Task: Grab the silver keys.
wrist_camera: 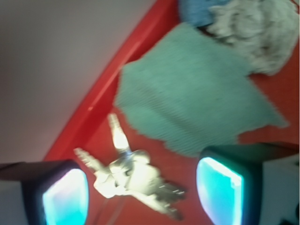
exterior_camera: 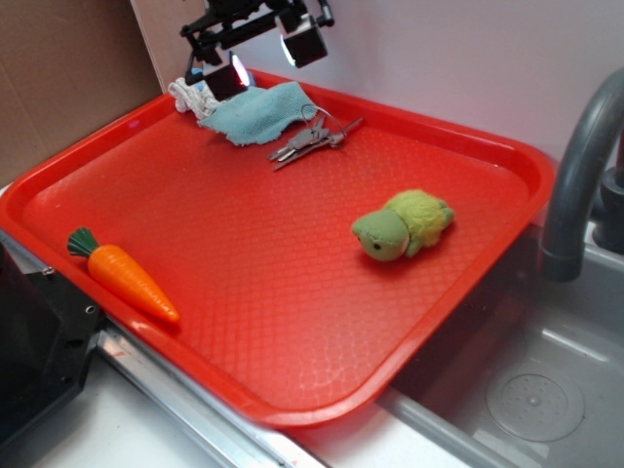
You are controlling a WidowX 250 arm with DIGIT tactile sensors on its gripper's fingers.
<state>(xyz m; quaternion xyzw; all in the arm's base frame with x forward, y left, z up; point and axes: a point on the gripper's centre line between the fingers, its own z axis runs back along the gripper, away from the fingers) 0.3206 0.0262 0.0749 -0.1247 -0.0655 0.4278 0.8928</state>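
The silver keys (exterior_camera: 310,142) spread out around a thin ring, so they should swing down and hang together in a loose fan when I lift them.
The silver keys (exterior_camera: 310,140) lie flat on the red tray (exterior_camera: 253,253) near its far rim, just right of a light blue cloth (exterior_camera: 255,112). My gripper (exterior_camera: 265,57) hangs in the air above the cloth and the tray's far edge, open and holding nothing. In the wrist view the silver keys (wrist_camera: 136,180) show on the red surface below and between my two spread fingertips, with the gripper (wrist_camera: 143,194) well above them. The picture is blurred.
A white rag (exterior_camera: 187,96) sits bunched at the cloth's left end. A green plush toy (exterior_camera: 402,224) rests right of centre on the tray, a toy carrot (exterior_camera: 125,275) near the front left rim. A grey tap (exterior_camera: 580,175) and a sink (exterior_camera: 531,390) stand to the right.
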